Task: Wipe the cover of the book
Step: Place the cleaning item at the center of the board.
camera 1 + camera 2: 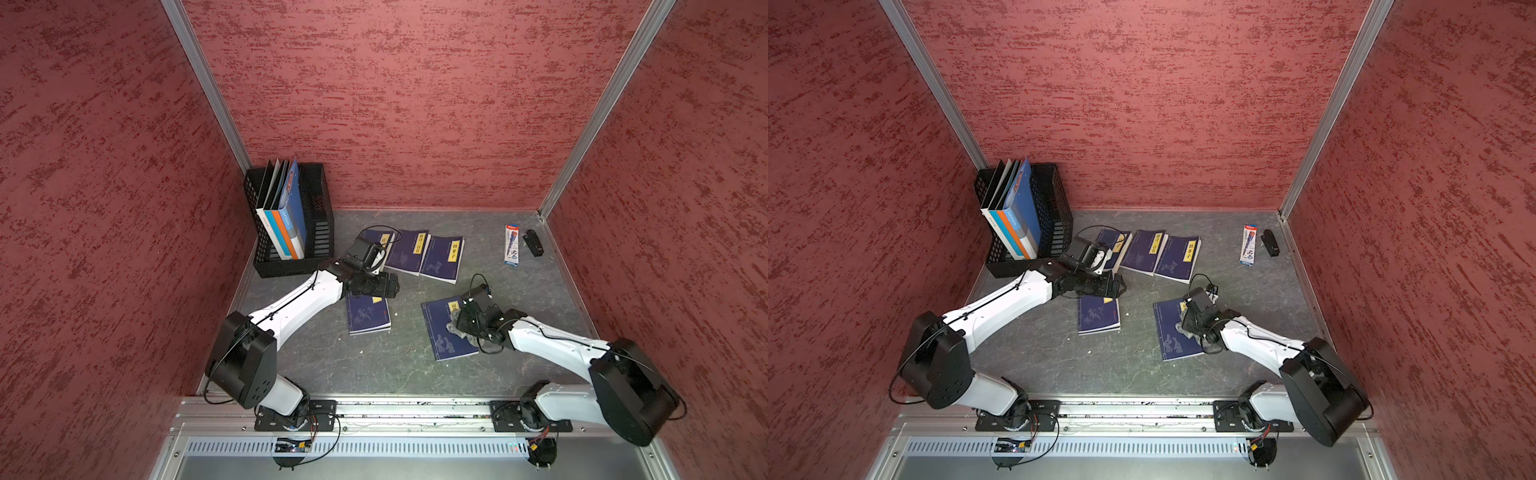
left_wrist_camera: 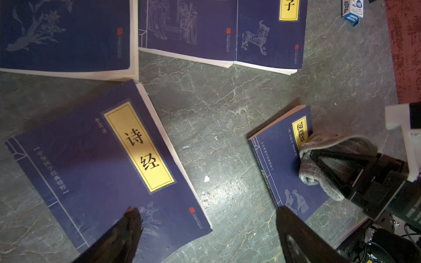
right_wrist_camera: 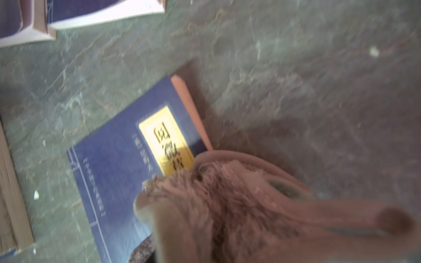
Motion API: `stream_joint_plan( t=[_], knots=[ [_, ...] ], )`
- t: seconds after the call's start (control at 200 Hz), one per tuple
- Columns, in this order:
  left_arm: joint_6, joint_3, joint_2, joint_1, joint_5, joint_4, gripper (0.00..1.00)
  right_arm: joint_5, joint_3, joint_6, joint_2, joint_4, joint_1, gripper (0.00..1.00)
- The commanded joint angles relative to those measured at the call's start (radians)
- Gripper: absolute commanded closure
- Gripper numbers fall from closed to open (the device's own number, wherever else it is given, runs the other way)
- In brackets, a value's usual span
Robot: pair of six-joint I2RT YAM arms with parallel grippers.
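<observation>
I keep moving my left gripper toward that spine (image 1: 429, 332) and close there, since the spine of the book under the cloth faces it across open space (image 1: 406, 317).
A dark blue book (image 1: 440, 336) (image 1: 1169, 336) with a yellow title label lies flat right of the table's middle. A grey fluffy cloth (image 1: 454, 327) (image 2: 323, 159) (image 3: 227, 205) rests on its cover beside the label. My right gripper (image 1: 465, 326) (image 2: 337, 168) is shut on the cloth and presses it onto the book (image 2: 280, 159) (image 3: 118, 164); the cloth hides its fingertips. My left gripper (image 1: 392, 286) (image 2: 207, 210) hangs open, holding nothing, over the far end of a second blue book (image 1: 368, 316) (image 2: 102, 164).
Three more blue books (image 1: 415, 253) lie in a row behind. At the back left a black mesh file basket (image 1: 320, 224) holds upright folders. A pencil box (image 1: 511, 245) and a small black object (image 1: 534, 242) sit near the right red wall.
</observation>
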Motion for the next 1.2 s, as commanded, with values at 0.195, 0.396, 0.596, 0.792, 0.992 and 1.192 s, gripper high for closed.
stream_joint_plan(
  t=[0.195, 0.396, 0.596, 0.792, 0.992, 1.192],
  knots=[
    [-0.019, 0.032, 0.046, -0.062, -0.007, 0.034, 0.06, -0.005, 0.084, -0.168, 0.03, 0.035, -0.182, 0.7],
    [-0.026, 0.044, 0.063, -0.087, -0.008, 0.041, 0.06, -0.025, 0.165, -0.266, 0.04, 0.012, -0.322, 0.69],
    [-0.046, 0.04, 0.077, -0.122, -0.018, 0.06, 0.06, -0.055, 0.2, -0.322, 0.105, 0.048, -0.423, 0.68],
    [-0.067, 0.041, 0.106, -0.166, -0.028, 0.073, 0.06, -0.064, 0.22, -0.348, 0.17, 0.049, -0.45, 0.41],
    [-0.105, 0.029, 0.139, -0.211, -0.027, 0.106, 0.07, -0.051, 0.256, -0.366, 0.111, -0.027, -0.444, 0.26],
    [-0.156, 0.029, 0.185, -0.276, -0.047, 0.146, 0.07, -0.046, 0.269, -0.341, -0.009, -0.131, -0.359, 0.25]
  ],
)
